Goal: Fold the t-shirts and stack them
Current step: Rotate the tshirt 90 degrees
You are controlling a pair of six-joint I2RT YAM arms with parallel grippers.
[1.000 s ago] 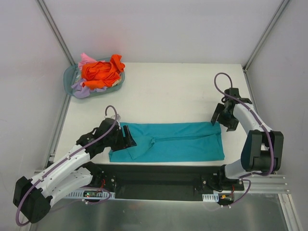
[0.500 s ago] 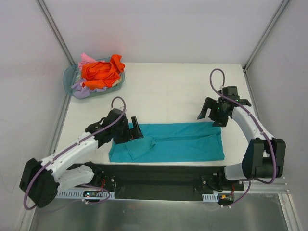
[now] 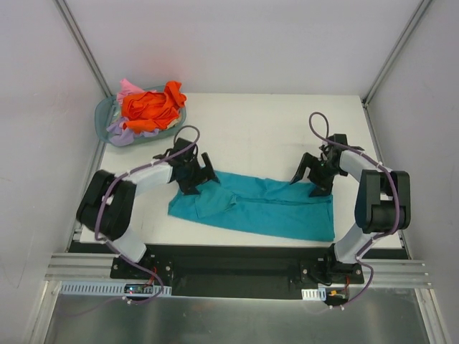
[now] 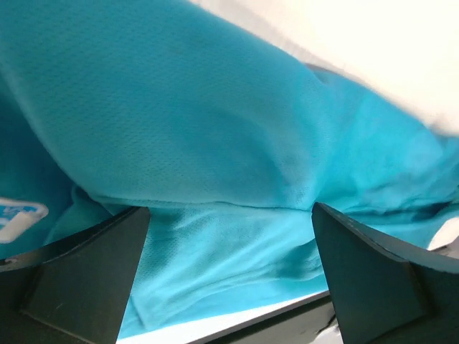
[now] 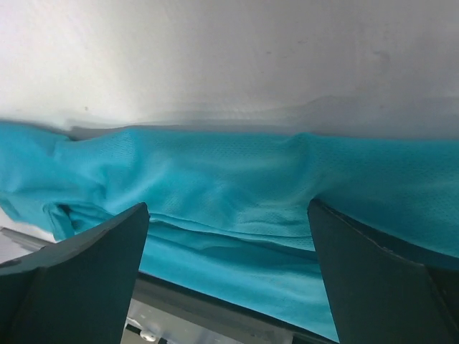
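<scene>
The teal t-shirt's folded strip (image 3: 262, 206) is lying crosswise, so I need to turn its collar end (image 3: 182, 206) away from me first, and then both my grippers will fold up the strip's opposite end.
A teal t-shirt (image 3: 265, 211) lies as a long folded strip across the near part of the white table (image 3: 258, 136), slightly skewed. My left gripper (image 3: 199, 175) is open over its far left end. In the left wrist view the fingers (image 4: 79, 272) stand wide apart with teal cloth (image 4: 215, 143) below and between them, not pinched. My right gripper (image 3: 310, 178) is open at the far right end. The right wrist view shows the shirt's folded layers (image 5: 229, 193) between its fingers (image 5: 380, 279). An orange t-shirt (image 3: 150, 106), a lavender one (image 3: 120, 135) and a pink one (image 3: 128, 87) sit heaped in the basket.
The round translucent grey-blue basket (image 3: 100, 113) stands at the table's far left corner. White walls with metal corner rails (image 3: 79, 43) close in the table. A black base rail (image 3: 237, 261) runs along the near edge below the shirt.
Both grippers opened wide and moved inward onto the shirt's far edge. The teal shirt went from a straight rectangle to a skewed strip, its left end shifted away from the near edge.
</scene>
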